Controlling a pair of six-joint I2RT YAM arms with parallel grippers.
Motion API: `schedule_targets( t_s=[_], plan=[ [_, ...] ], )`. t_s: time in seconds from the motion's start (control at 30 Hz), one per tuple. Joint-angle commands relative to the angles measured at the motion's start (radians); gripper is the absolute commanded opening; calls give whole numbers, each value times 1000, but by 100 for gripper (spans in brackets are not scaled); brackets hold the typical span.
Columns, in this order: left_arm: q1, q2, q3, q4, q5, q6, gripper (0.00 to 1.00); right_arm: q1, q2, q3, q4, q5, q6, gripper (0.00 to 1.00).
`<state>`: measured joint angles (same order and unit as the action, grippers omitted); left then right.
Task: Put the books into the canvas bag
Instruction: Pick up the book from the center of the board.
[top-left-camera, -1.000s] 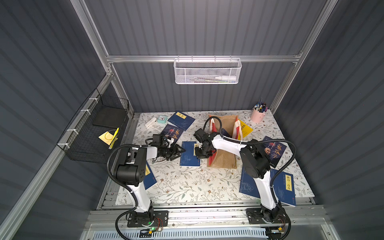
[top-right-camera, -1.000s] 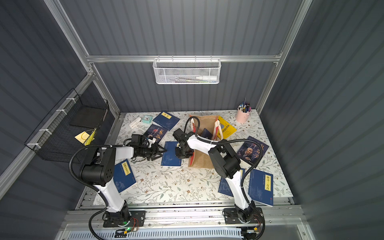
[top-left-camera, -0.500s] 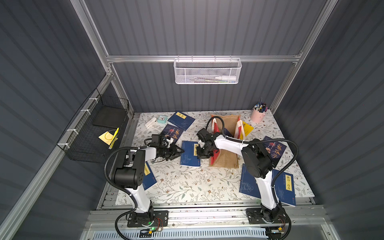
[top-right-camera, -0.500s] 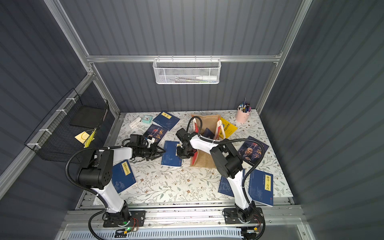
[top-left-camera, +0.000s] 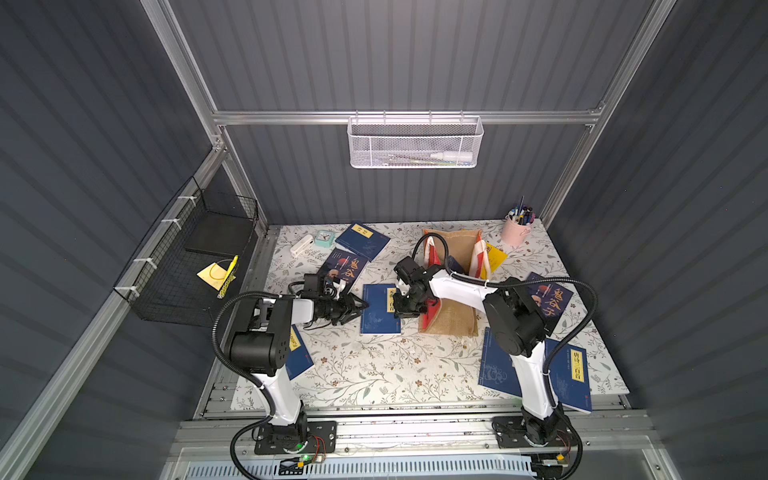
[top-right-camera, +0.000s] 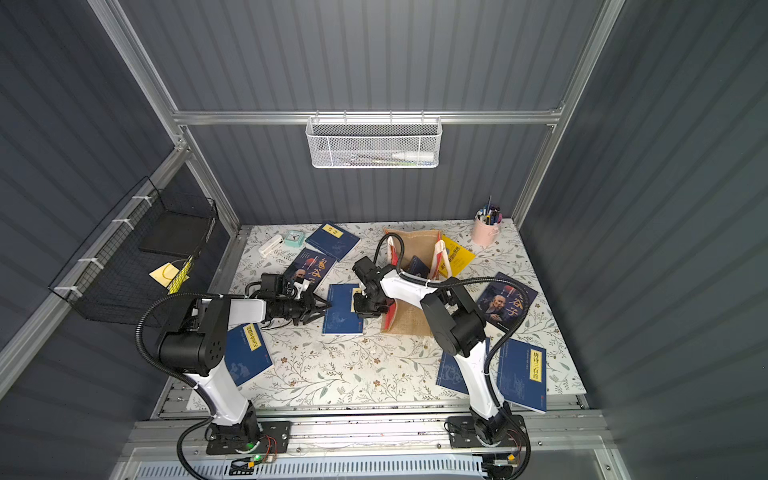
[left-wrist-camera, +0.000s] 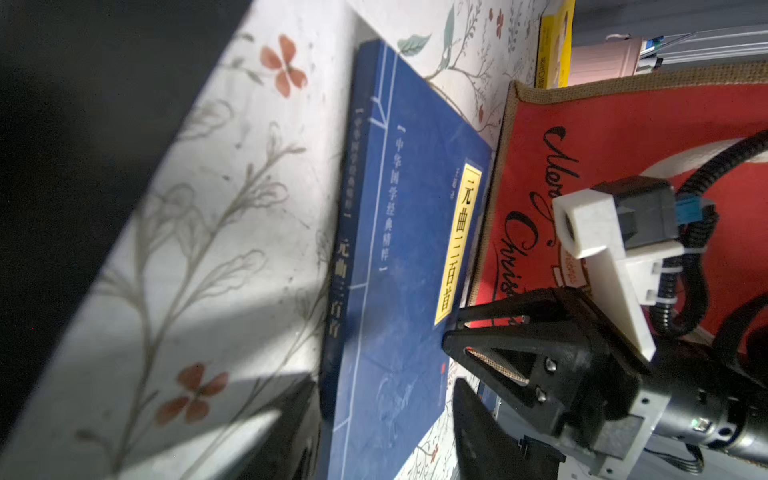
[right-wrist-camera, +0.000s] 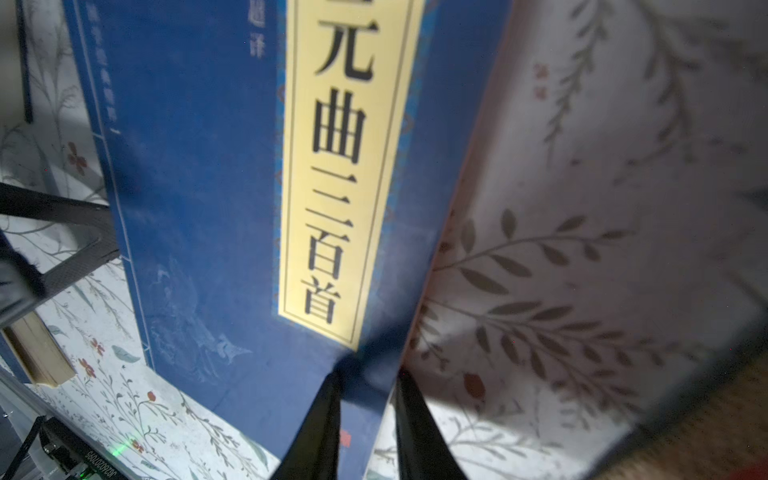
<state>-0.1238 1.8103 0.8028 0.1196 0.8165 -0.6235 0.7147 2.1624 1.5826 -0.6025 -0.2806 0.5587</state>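
The robot's right gripper has the navy book's edge, so next the left gripper takes hold of the spine and raises the book, so that the right gripper can hold the bag.
A navy book with a yellow title label lies flat mid-table. My right gripper is shut on its right edge, beside the canvas bag, whose red panel faces the book. My left gripper is open at the book's spine edge, fingers either side of its near corner. A blue book shows inside the bag. Other books lie around: navy, portrait, portrait, yellow.
More navy books lie at the front right and under the left arm. A pink pen cup and mint clock stand at the back. The black wire basket hangs left, the white mesh basket on the back wall.
My left gripper has edged slightly toward the front, by the book's spine edge, its jaws narrowing then widening a little. The right gripper has stayed on the book's right edge.
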Motion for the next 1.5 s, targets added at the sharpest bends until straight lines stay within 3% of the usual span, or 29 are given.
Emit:
schedule_targets(
  t_s=[0.0, 0.13, 0.27, 0.4, 0.6, 0.73, 0.9, 1.0, 1.17, 1.33, 1.47],
  plan=[
    [-40, 15, -34, 21, 17, -46, 58, 26, 41, -31, 10, -86, -6, 25],
    [-42, -55, -64, 11, -93, -35, 62, 26, 46, -24, 7, -82, -10, 24],
    [-41, -155, -99, -30, -264, -6, 67, 25, 45, -21, -2, -55, -25, 17],
    [-40, -164, -89, -108, -375, 31, 72, 19, 52, -12, -20, -47, -50, 14],
    [-40, -162, -126, -90, -412, 30, 75, 8, 77, 7, -39, -8, -91, 12],
    [-40, -107, -132, -56, -317, 11, 74, 9, 101, 31, -62, -21, -130, 10],
    [-41, -16, -179, 220, -49, -105, 60, 9, 116, 37, -74, -67, -160, 9],
    [-41, -33, -192, 294, 24, -134, 47, 6, 124, 36, -72, -94, -174, 9],
    [-42, -114, -195, 326, 104, -147, 44, -15, 120, 11, -49, -148, -169, 9],
    [-40, -183, -147, 148, 61, -67, 32, -14, 116, 20, -62, -146, -176, 9],
    [-40, -227, -115, 10, -28, -5, 13, -15, 95, 15, -55, -131, -160, 9]
  ],
)
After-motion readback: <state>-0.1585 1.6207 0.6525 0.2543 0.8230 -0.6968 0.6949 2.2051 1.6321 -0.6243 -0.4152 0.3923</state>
